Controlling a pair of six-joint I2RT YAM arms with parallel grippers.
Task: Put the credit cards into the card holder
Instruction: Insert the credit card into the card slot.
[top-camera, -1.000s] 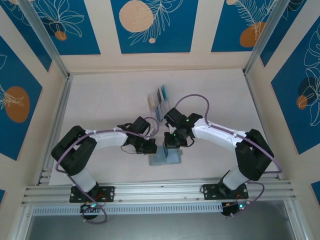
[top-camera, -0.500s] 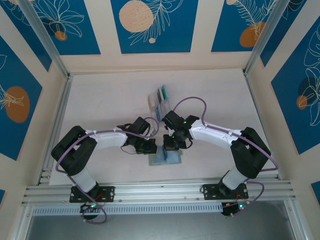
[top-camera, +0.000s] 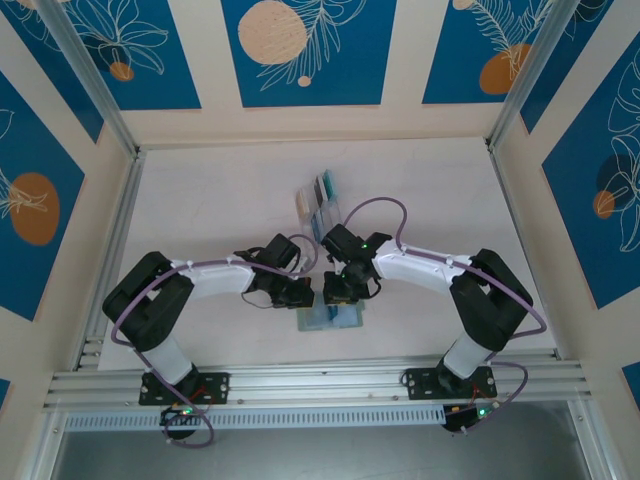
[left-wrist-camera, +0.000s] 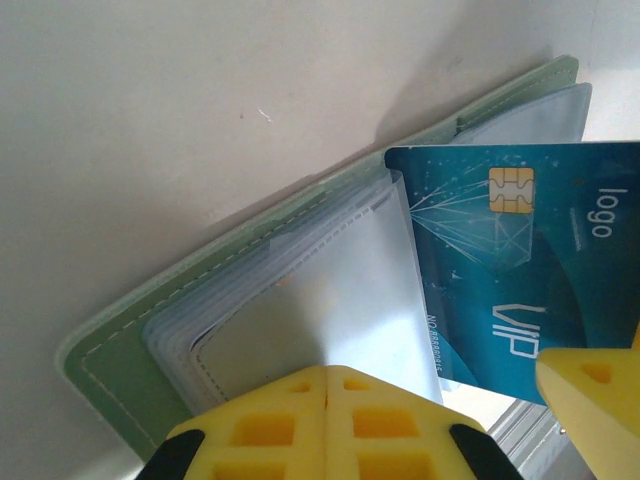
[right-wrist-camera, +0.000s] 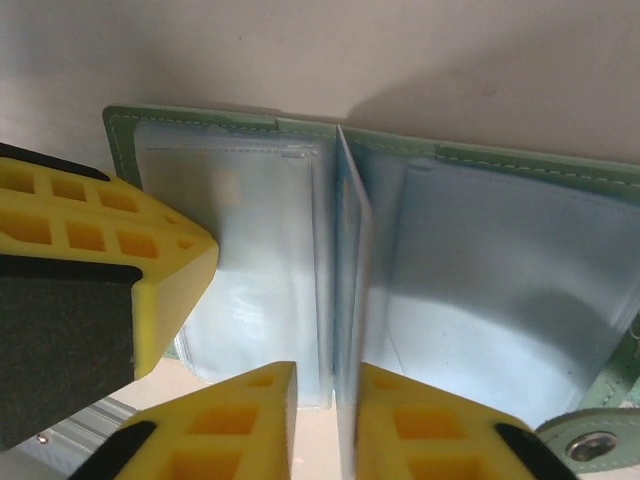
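With the teal card standing up at the clear pocket's inner edge (left-wrist-camera: 416, 280), my left gripper should steady the pocket's outer edge (left-wrist-camera: 203, 382) while my right gripper pushes the card.
The card holder (top-camera: 331, 319) lies open on the table near the front edge, a sage-green wallet (left-wrist-camera: 125, 345) with clear pockets. A teal credit card (left-wrist-camera: 510, 270) with a chip and "VIP" print stands partly inside one pocket. In the right wrist view that card (right-wrist-camera: 350, 300) shows edge-on between the fingers of my right gripper (right-wrist-camera: 325, 378), which stand slightly open around it with a gap on the left side. My left gripper (left-wrist-camera: 335, 378) is shut, its tips pressing down on a clear pocket of the left leaf. From above, the left gripper (top-camera: 303, 293) and right gripper (top-camera: 338, 292) meet over the holder.
A clear plastic rack (top-camera: 318, 200) with more cards stands behind the grippers, mid-table. The aluminium rail (top-camera: 320, 385) runs just in front of the holder. Open table spreads to the left and right of both arms.
My right arm has shifted a little left over the holder and its jaws have eased apart around the card. The left gripper has stayed put, shut on the pocket leaf.
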